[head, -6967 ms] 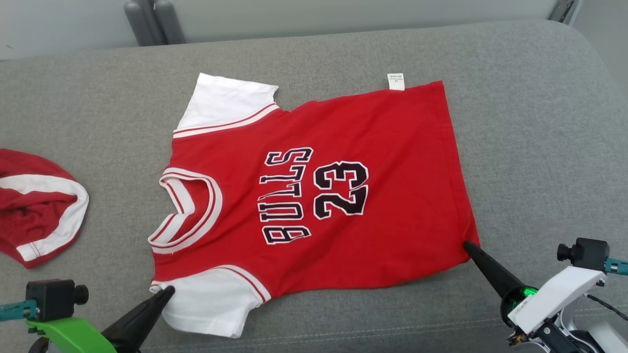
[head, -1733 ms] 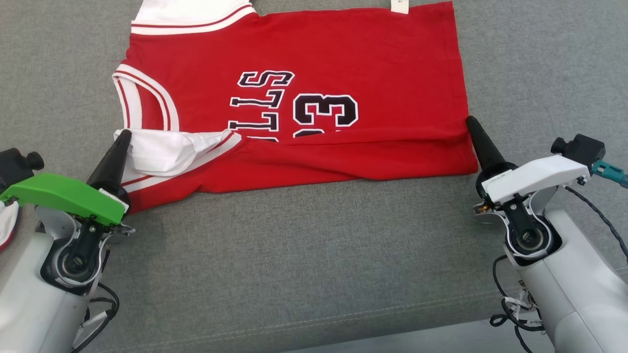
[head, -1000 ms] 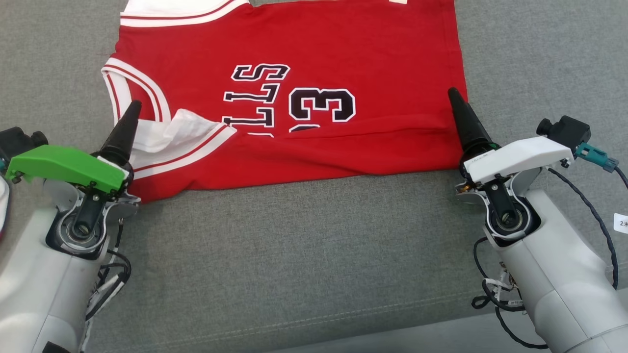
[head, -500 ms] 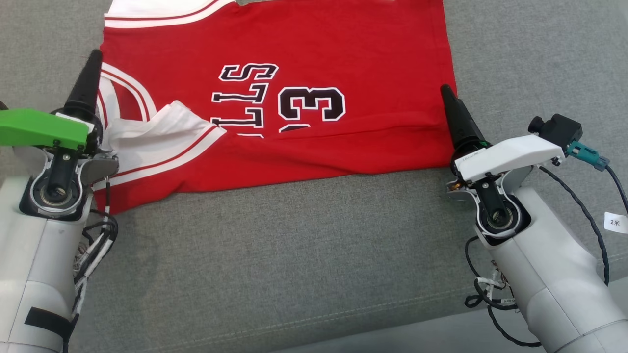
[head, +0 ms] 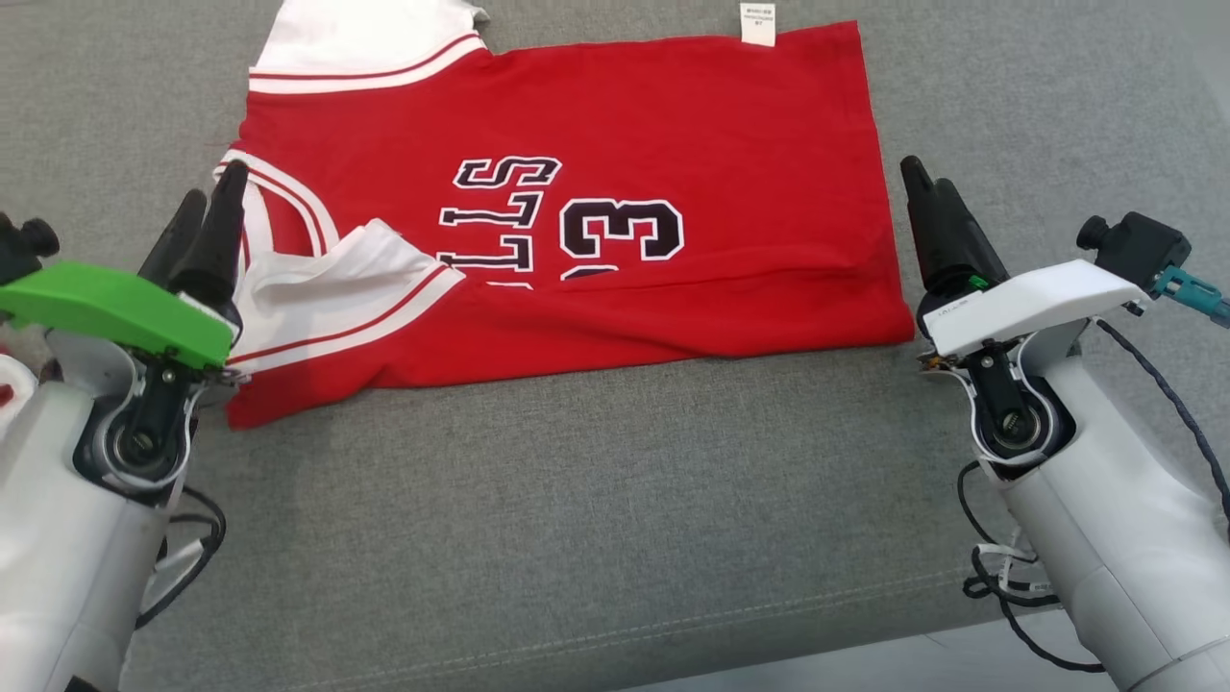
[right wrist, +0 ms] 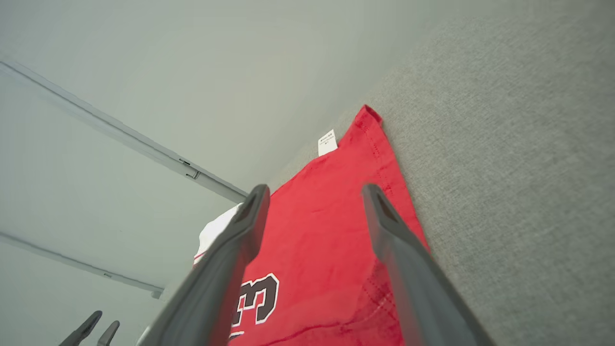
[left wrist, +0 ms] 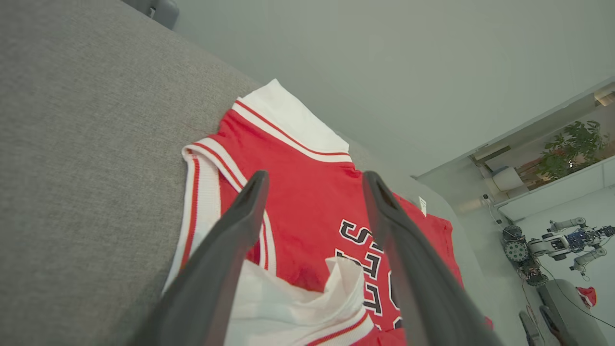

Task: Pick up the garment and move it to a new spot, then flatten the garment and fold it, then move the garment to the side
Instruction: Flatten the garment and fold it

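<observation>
My gripper will open the near white sleeve (head: pixel 313 295) out flat over the collar when I pull it, since the sleeve is bunched into a loose peak (head: pixel 376 234).
The garment (head: pixel 673 125) is a red jersey with white sleeves and black lettering, spread on the grey sofa cushion (head: pixel 577 500). Its near edge is folded up over the front, and the near white sleeve (head: pixel 327 288) lies crumpled on top. My left gripper (head: pixel 213 187) hovers open at the collar end, its fingers apart over the collar and sleeve (left wrist: pixel 298 307). My right gripper (head: pixel 924 175) stands open just off the hem side, holding nothing. The left wrist view shows the left gripper (left wrist: pixel 313 180) above the garment (left wrist: pixel 307 202). The right wrist view shows the right gripper (right wrist: pixel 314 192) above the hem (right wrist: pixel 331 226).
A sliver of another red and white cloth (head: pixel 8 384) lies at the far left edge. The cushion's front seam (head: pixel 577 639) runs near the bottom. Grey cushion stretches between my arms. A wall (right wrist: pixel 192 72) rises behind the sofa.
The head camera has shifted, so more of the garment's far edge shows. Both wrists have turned and both fingers of each gripper now show apart. The right gripper sits slightly off the hem.
</observation>
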You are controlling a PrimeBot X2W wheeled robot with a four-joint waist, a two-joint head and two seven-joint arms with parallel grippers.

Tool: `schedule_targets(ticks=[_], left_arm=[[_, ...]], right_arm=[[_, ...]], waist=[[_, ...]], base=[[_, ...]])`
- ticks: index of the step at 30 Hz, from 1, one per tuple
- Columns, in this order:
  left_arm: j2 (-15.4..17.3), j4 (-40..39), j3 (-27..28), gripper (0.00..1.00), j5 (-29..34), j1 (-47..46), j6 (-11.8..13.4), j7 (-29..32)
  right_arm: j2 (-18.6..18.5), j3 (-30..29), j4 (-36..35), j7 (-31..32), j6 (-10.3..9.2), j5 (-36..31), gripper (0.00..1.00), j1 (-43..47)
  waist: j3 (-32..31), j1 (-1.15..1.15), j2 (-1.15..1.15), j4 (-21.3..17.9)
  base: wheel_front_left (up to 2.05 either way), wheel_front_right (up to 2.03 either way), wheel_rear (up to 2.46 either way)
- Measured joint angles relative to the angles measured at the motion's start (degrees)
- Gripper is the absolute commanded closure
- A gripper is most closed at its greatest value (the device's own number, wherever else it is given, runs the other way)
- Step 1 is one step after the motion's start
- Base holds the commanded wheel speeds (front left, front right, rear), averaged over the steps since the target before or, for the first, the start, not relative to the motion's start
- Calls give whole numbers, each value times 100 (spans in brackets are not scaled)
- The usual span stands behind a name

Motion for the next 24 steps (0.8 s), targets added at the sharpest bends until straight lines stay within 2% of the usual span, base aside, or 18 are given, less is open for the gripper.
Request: schedule_targets(ticks=[6, 11, 16, 24], left_arm=[[198, -287, -313, 0, 591, 598, 0, -544], [277, -536, -513, 0, 1014, 847, 0, -913], [374, -701, -598, 0, 1474, 1083, 0, -977], [437, -716, -396, 0, 2097, 1542, 13, -982]], right_arm=[[-331, -15, -96, -47, 0, -730, 0, 19], [-539, -541, -290, -47, 0, -1328, 0, 136], [-549, -848, -545, -47, -18, -1887, 0, 527], [-334, -1076, -1156, -47, -257, -2777, 0, 1052]], waist=[[-268, 0, 0, 54], [-458, 0, 0, 95], [-631, 0, 0, 140], [-841, 0, 0, 161]], base=[[0, 0, 0], [0, 0, 0], [0, 0, 0], [0, 0, 0]])
